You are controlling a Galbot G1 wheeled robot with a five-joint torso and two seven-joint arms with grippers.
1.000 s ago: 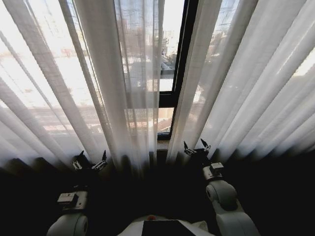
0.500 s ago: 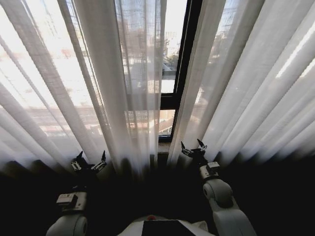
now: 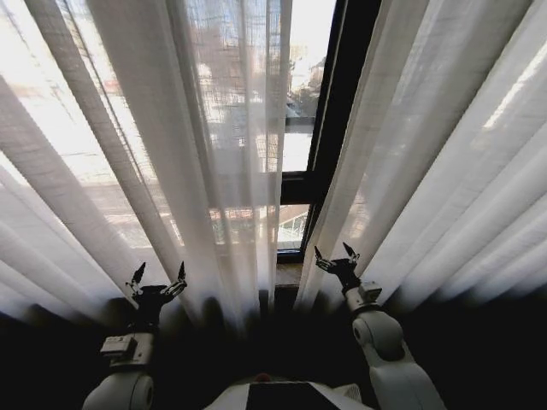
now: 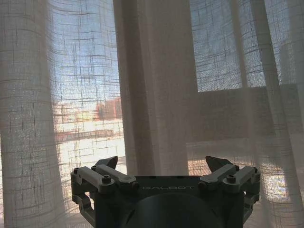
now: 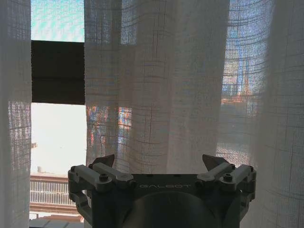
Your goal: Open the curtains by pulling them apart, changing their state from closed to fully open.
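Observation:
The curtain panel before my right gripper [image 3: 355,188] hangs in loose pleats [image 3: 457,188]. I expect the panel to gather into a narrow stack when I draw it aside.
Sheer white pleated curtains hang across the window, a left panel [image 3: 171,154] and a right panel [image 3: 427,171], with a narrow gap between them where the black window frame [image 3: 338,128] shows. My left gripper [image 3: 158,275] is open and raised right in front of the left panel's folds [image 4: 156,95]. My right gripper [image 3: 336,254] is open at the inner edge of the right panel [image 5: 175,85]. Neither gripper has fabric between its fingers.
The black window frame has a vertical bar and a horizontal bar [image 3: 295,186] behind the gap. A window sill [image 3: 286,272] lies low between the panels. Buildings show through the glass. The floor area below the curtains is dark.
The head camera has moved closer to the curtains, which now look larger. Both grippers have reached nearer to the fabric. The gap between the panels looks wider.

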